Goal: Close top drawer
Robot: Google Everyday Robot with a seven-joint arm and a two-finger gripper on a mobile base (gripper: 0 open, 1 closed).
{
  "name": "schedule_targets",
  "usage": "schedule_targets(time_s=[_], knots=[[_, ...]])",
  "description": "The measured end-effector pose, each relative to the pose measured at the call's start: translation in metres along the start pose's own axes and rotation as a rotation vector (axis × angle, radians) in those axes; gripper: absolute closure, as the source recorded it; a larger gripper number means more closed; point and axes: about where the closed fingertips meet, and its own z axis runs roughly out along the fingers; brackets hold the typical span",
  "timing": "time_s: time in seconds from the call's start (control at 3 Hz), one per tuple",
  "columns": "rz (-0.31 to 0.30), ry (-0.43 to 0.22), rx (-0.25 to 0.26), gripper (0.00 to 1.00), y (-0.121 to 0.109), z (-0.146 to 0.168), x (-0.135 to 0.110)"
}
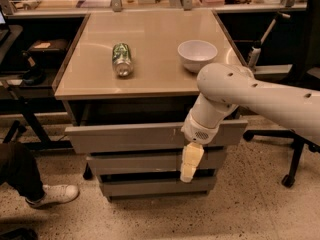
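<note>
My gripper is low and a little right of the middle of the top drawer's front (pixel 222 134). Next, I push the drawer further in from here, and only then will I raise the gripper and move closer to the front's middle (pixel 168 136).
The top drawer (pixel 125 138) is a wide grey metal front just under the tabletop, standing only a little forward of the cabinet. A dark gap shows above it. My gripper (pixel 189 170) hangs down in front of the drawer's right half, its cream fingers together and holding nothing. It overlaps the lower edge of the drawer front and the narrower front below. My white arm reaches in from the right and hides part of the drawer's right side.
On the beige tabletop (pixel 160 24) lie a green can (pixel 122 59) on its side and a white bowl (pixel 197 54). Two narrower grey drawer fronts (pixel 135 161) sit below. A person's leg and white shoe (pixel 50 194) are at the left. An office chair base (pixel 292 149) is at the right.
</note>
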Motion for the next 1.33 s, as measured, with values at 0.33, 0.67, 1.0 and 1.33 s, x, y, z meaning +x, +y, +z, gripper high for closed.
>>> schedule_targets(time_s=[0.33, 0.67, 1.0, 1.33], knots=[[0.0, 0.0, 0.0, 0.0, 0.0, 0.0, 0.0], [0.0, 0.0, 0.0, 0.15, 0.0, 0.0001, 0.0], [0.0, 0.0, 0.0, 0.38, 0.0, 0.0001, 0.0], [0.0, 0.0, 0.0, 0.62, 0.0, 0.0001, 0.0]])
